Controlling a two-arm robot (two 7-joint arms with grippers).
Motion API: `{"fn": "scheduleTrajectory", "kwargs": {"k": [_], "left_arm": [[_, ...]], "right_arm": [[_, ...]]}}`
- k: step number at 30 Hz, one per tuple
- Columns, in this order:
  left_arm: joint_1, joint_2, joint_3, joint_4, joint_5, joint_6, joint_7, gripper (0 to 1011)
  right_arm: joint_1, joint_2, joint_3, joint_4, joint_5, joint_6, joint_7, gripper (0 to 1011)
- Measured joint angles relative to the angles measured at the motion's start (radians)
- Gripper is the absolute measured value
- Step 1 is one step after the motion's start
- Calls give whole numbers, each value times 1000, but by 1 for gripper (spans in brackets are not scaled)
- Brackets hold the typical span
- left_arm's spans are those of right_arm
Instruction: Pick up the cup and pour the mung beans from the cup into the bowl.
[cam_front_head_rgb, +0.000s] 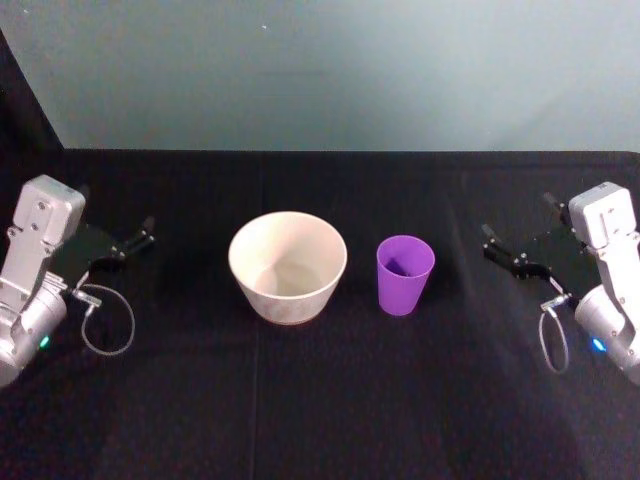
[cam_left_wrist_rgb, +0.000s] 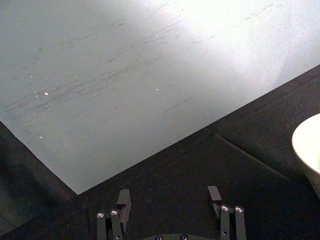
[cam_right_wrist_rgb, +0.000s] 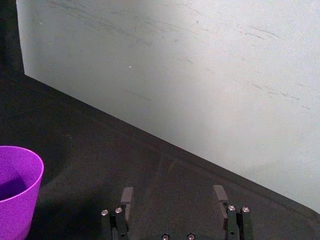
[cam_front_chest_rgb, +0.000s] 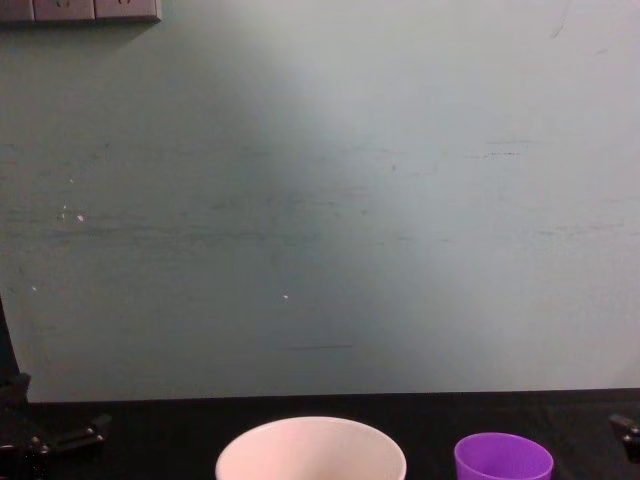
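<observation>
I see the cup's inside (cam_front_chest_rgb: 502, 450) clear below the cup's rim, so the mung beans will slide out only when I tilt the cup far over.
The white bowl (cam_front_head_rgb: 290, 296) stands upright at the middle of the black table, its inside bare. Just to its right, a small gap away, stands the purple cup (cam_front_head_rgb: 405, 278), also upright; the mung beans are hidden from me inside it. My left gripper (cam_front_head_rgb: 137, 243) hovers open well to the left of the bowl. My right gripper (cam_front_head_rgb: 502, 252) hovers open to the right of the cup. The left wrist view has open fingers (cam_left_wrist_rgb: 123, 202) with the bowl (cam_left_wrist_rgb: 306, 145) off to one side. The right wrist view has open fingers (cam_right_wrist_rgb: 128, 196) and the cup (cam_right_wrist_rgb: 17, 192) beside them.
A black cloth (cam_front_head_rgb: 320, 400) covers the table, with free room in front of the bowl and the cup. A pale teal wall (cam_front_chest_rgb: 320, 200) rises behind the table's far edge. Cable loops (cam_front_head_rgb: 105, 322) hang by each wrist.
</observation>
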Motion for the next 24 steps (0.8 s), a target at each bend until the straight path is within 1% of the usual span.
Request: {"fn": "scheduleTrajectory", "kwargs": {"k": [24], "left_arm": [[0,0,0,0,0,0,0,1000]], "right_arm": [[0,0,0,0,0,0,0,1002]]}}
